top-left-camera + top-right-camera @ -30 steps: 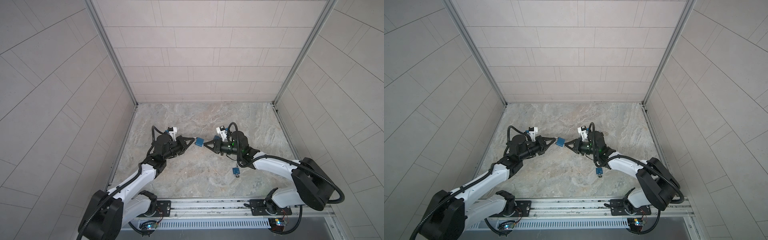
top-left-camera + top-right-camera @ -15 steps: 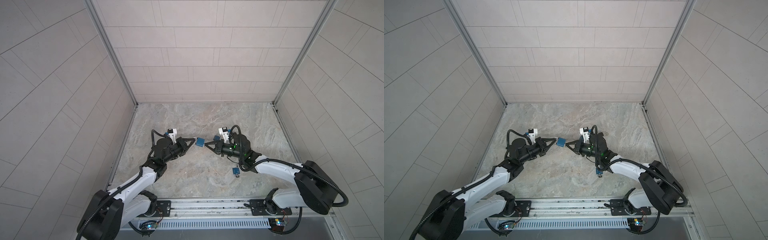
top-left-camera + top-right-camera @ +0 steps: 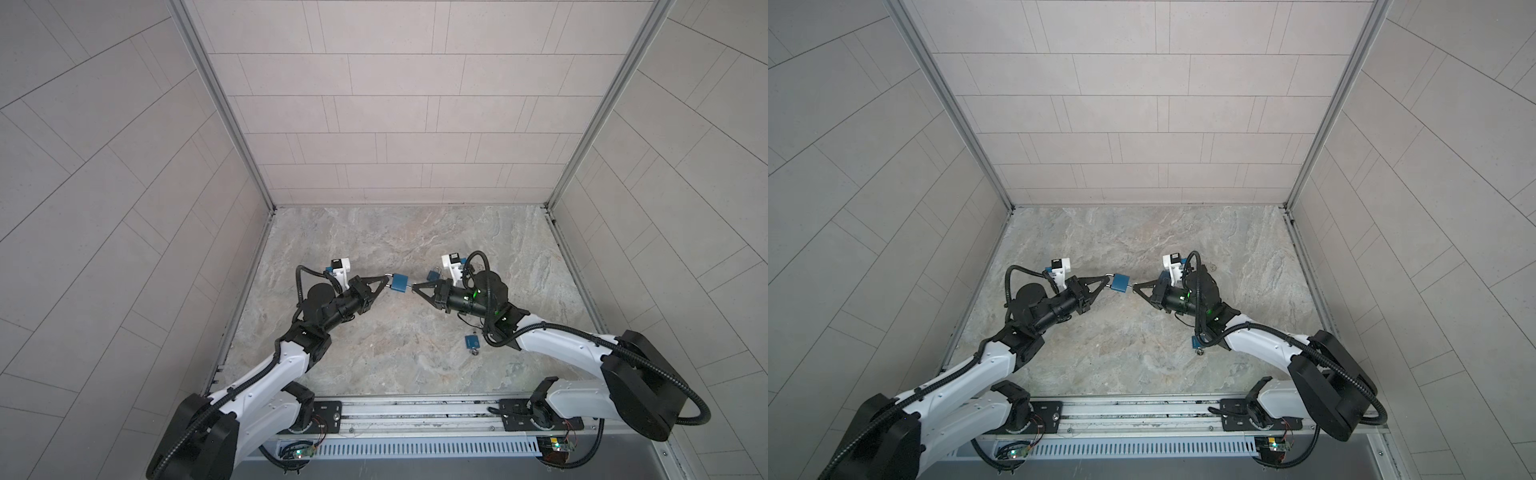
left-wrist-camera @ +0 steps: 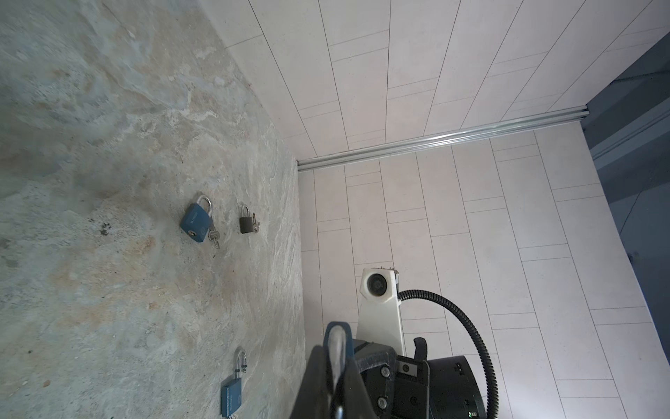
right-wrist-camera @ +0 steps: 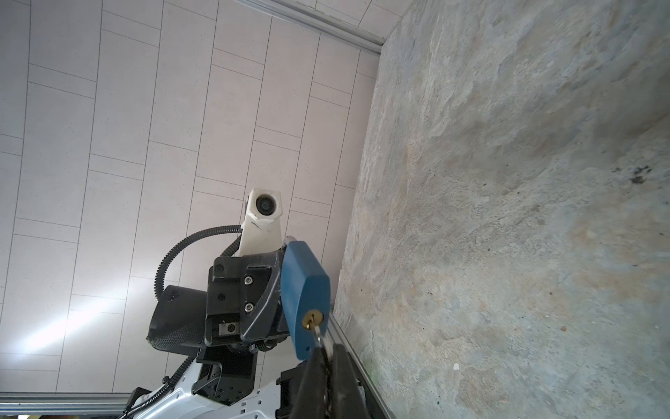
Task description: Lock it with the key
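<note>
The key points straight into the padlock's keyhole (image 5: 313, 319), so my left gripper should keep hold of the padlock's shackle until the key slides out, then let go on open stone (image 3: 395, 267).
A blue padlock (image 3: 400, 282) (image 3: 1120, 283) hangs in the air above the middle of the stone floor. My left gripper (image 3: 388, 277) (image 4: 335, 354) is shut on its silver shackle (image 4: 337, 344). From the opposite side my right gripper (image 3: 414, 286) (image 5: 326, 351) is shut on a silver key (image 5: 319, 333). The key's blade sits in the brass keyhole (image 5: 312, 319) on the bottom face of the padlock (image 5: 302, 286). In both top views the two grippers point at each other with the lock between them.
Other padlocks lie on the floor: a blue one with keys (image 4: 195, 217) (image 3: 433, 274) behind the right wrist, a small dark one (image 4: 245, 220), and a blue one (image 4: 232, 390) (image 3: 471, 342) beside the right forearm. Tiled walls enclose three sides.
My right gripper's fingers have drawn back a little from the padlock, still shut on the key. Both arms have settled slightly, while the padlock has stayed at about the same spot.
</note>
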Robot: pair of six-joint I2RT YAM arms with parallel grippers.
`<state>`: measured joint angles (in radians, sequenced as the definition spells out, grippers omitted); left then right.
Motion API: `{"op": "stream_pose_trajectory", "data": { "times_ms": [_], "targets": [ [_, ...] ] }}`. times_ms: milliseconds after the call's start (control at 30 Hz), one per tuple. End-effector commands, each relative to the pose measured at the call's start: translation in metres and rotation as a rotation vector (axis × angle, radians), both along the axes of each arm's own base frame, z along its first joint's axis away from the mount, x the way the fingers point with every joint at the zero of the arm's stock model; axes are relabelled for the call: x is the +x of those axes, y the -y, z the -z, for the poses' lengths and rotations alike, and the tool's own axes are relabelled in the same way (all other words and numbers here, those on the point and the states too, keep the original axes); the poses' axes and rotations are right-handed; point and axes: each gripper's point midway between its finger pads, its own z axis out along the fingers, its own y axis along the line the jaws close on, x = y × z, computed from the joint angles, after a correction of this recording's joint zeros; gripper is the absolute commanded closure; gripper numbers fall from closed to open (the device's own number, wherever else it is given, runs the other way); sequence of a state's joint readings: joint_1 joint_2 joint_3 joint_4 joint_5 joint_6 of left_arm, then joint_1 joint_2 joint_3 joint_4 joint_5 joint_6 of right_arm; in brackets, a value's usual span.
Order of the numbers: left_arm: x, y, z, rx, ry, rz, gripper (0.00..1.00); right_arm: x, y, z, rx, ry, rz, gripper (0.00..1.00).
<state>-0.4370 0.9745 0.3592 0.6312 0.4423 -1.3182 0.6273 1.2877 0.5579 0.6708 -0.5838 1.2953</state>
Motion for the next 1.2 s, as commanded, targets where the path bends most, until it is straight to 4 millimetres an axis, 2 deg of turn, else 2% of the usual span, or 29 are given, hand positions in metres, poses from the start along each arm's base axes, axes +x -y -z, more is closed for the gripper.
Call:
{"op": "stream_pose_trajectory", "data": {
  "times_ms": [0,133,267,500,633,767,933,1167],
  "targets": [
    [0.015,-0.028,-0.044,-0.085,0.133,-0.152,1.0,0.014,0.031,0.032,-0.085,-0.068,0.139,1.0],
    [0.015,-0.026,-0.041,-0.066,0.123,-0.14,1.0,0.014,0.038,0.029,-0.086,-0.062,0.148,1.0],
    [0.015,-0.021,-0.029,0.009,0.079,-0.095,1.0,0.012,0.048,0.033,-0.136,-0.067,0.161,1.0],
    [0.008,-0.014,0.007,0.363,-0.125,0.061,1.0,-0.004,0.075,0.045,-0.304,-0.089,0.153,1.0],
    [0.01,-0.007,0.025,0.477,-0.211,0.164,1.0,-0.014,0.09,0.053,-0.37,-0.119,0.134,1.0],
    [0.023,0.0,0.045,0.575,-0.267,0.24,1.0,-0.023,0.104,0.056,-0.419,-0.13,0.127,1.0],
    [0.046,0.002,0.062,0.734,-0.303,0.33,1.0,-0.025,0.118,0.06,-0.441,-0.147,0.132,1.0],
    [0.09,0.025,0.094,0.807,-0.345,0.486,1.0,-0.021,0.126,0.074,-0.478,-0.177,0.106,1.0]
  ]
}}
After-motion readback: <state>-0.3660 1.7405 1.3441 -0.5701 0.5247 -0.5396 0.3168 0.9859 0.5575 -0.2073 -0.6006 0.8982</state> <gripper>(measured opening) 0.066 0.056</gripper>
